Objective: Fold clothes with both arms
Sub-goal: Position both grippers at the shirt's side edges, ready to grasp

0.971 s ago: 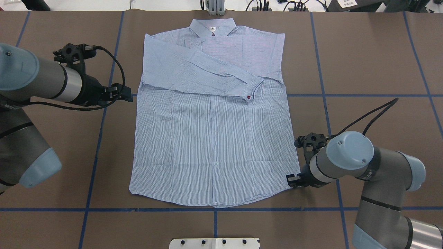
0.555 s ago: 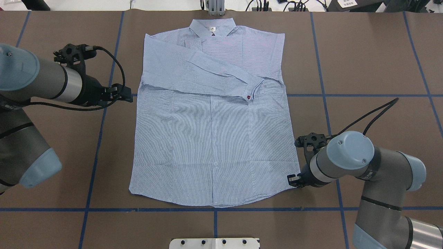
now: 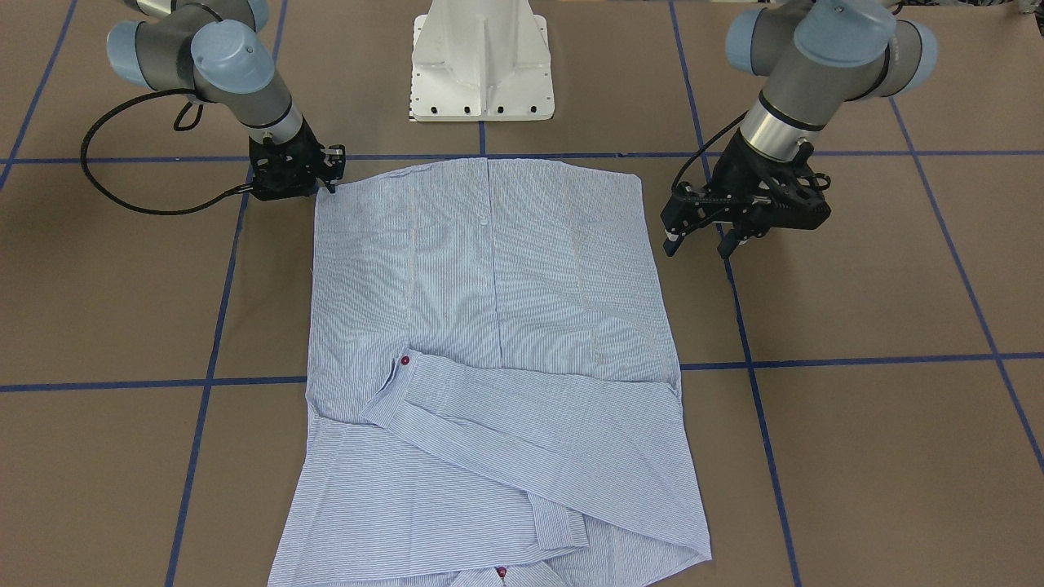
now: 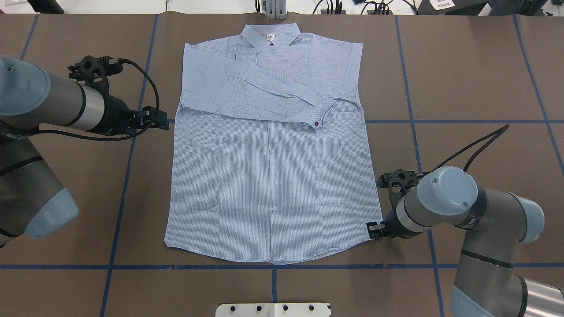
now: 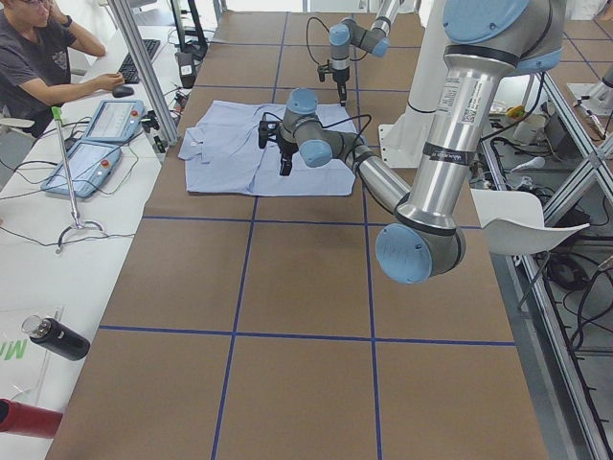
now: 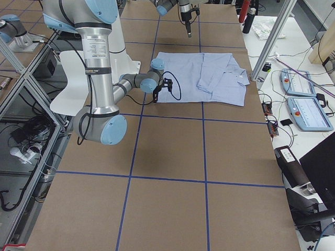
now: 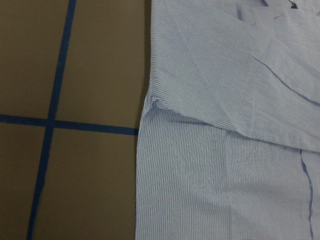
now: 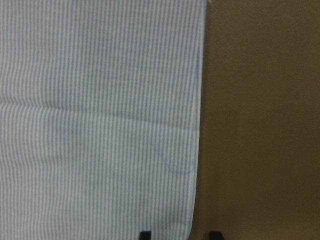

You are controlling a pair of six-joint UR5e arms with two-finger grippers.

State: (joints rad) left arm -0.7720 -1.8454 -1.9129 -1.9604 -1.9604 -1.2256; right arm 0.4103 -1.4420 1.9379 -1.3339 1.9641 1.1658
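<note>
My gripper will drag the shirt (image 3: 460, 436) by its hem, and the folded sleeve (image 3: 558, 430) will move along in place because it lies flat across the shirt.
The light blue striped shirt (image 4: 273, 176) lies flat on the brown table, collar at the far side, one sleeve folded across its chest with a red cuff button (image 4: 317, 125). My left gripper (image 4: 164, 121) hovers open just off the shirt's left edge near the armpit fold (image 7: 155, 102); the front view shows its fingers (image 3: 669, 243) apart and empty. My right gripper (image 4: 370, 230) is low at the near right hem corner (image 3: 326, 191). It is open, its fingertips (image 8: 145, 234) straddling the hem edge (image 8: 197, 150).
The white pedestal base (image 3: 481, 65) stands just behind the hem. Blue tape lines (image 4: 414, 121) grid the table. A person (image 5: 38, 57) sits at a side desk with pendants (image 5: 96, 144) beyond the collar end. Bare brown table (image 4: 476, 66) flanks the shirt.
The right arm has crept very slightly to the right beside the hem corner. The left arm and the shirt have not moved.
</note>
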